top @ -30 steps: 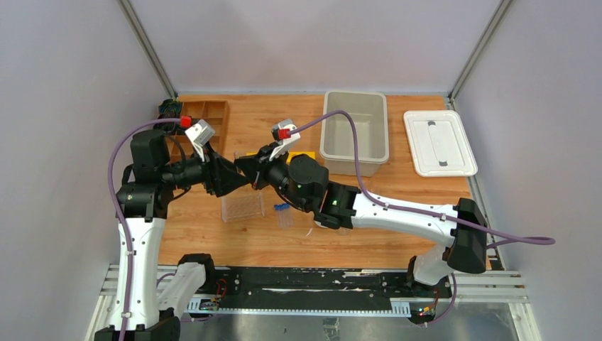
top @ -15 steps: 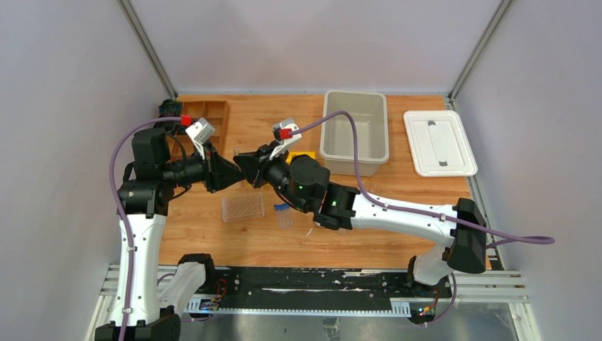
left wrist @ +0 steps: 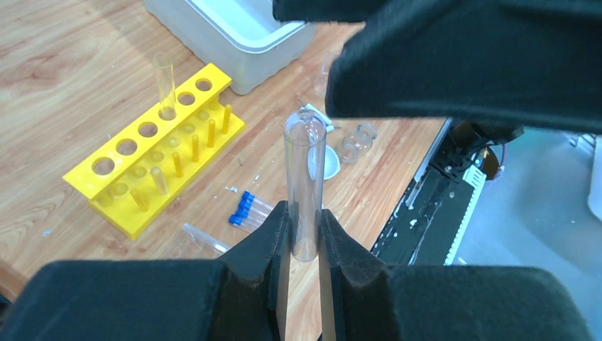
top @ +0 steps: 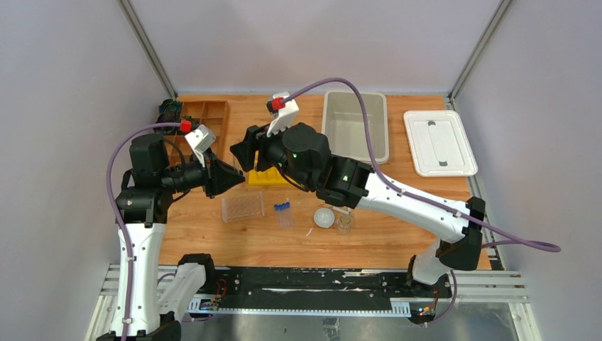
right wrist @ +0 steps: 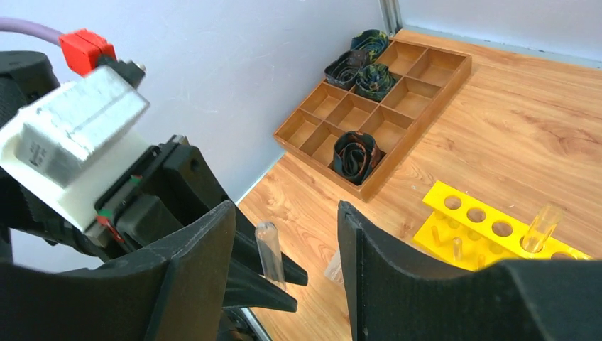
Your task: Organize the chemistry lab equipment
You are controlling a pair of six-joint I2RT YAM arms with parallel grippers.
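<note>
My right gripper should take the test tube's upper end [right wrist: 267, 231], as my left gripper covers the test tube's lower end [left wrist: 305, 245], before lowering it over a yellow rack peg.
My left gripper [left wrist: 304, 229] is shut on the lower end of a clear glass test tube [left wrist: 305, 170], which stands upright above the table. In the right wrist view the same test tube [right wrist: 269, 252] rises between the left fingers [right wrist: 284, 273]. My right gripper [right wrist: 285, 213] is open just above it, its jaws wide apart and not touching the tube. Below lie a yellow tube rack [top: 268, 176] with one tube [left wrist: 165, 85] in it, a clear plastic rack [top: 242, 207], blue-capped tubes [top: 283, 213], a white bowl [top: 324, 217] and a small beaker [top: 345, 224].
A brown wooden compartment tray [top: 206, 124] with dark coiled items sits at the back left. A grey bin [top: 353, 128] stands at the back centre, its white lid [top: 439, 142] to the right. Both arms crowd the space over the left middle of the table.
The left gripper closed on the test tube while the right gripper opened, let it go and drew back and up. The bowl and beaker now show where the right arm was.
</note>
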